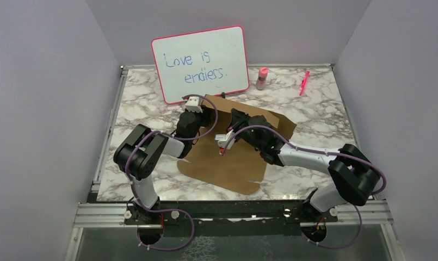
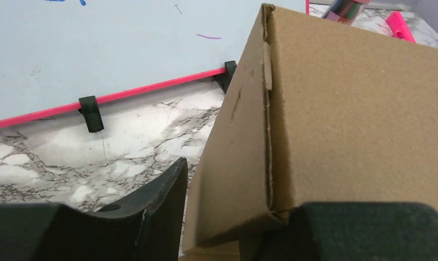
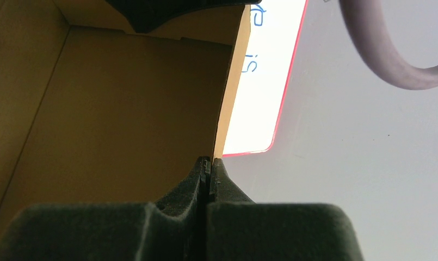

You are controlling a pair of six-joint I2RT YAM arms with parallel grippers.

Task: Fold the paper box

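Observation:
The seam at the box's corner (image 2: 270, 128) gapes, so next my left gripper opens wider, backs off and turns before taking the side of the box (image 2: 230, 174).
The paper box (image 1: 227, 163) is brown cardboard lying mid-table, its far part folded up into walls. My left gripper (image 1: 201, 109) is at the raised back-left corner. In the left wrist view the box corner (image 2: 358, 109) stands between its spread fingers (image 2: 162, 201), with a thin gap by the left finger; the gripper (image 2: 233, 212) is open. My right gripper (image 1: 234, 117) reaches over the sheet to the raised wall. In the right wrist view it (image 3: 210, 163) is shut on the thin edge of that wall, with the box's inside (image 3: 124, 109) to the left.
A pink-framed whiteboard (image 1: 200, 62) stands just behind the box, close to my left gripper. It also shows in the left wrist view (image 2: 97, 43). A pink bottle (image 1: 261, 78) and a pink marker (image 1: 304, 82) lie at the back right. Grey walls enclose the marble table (image 1: 314, 109).

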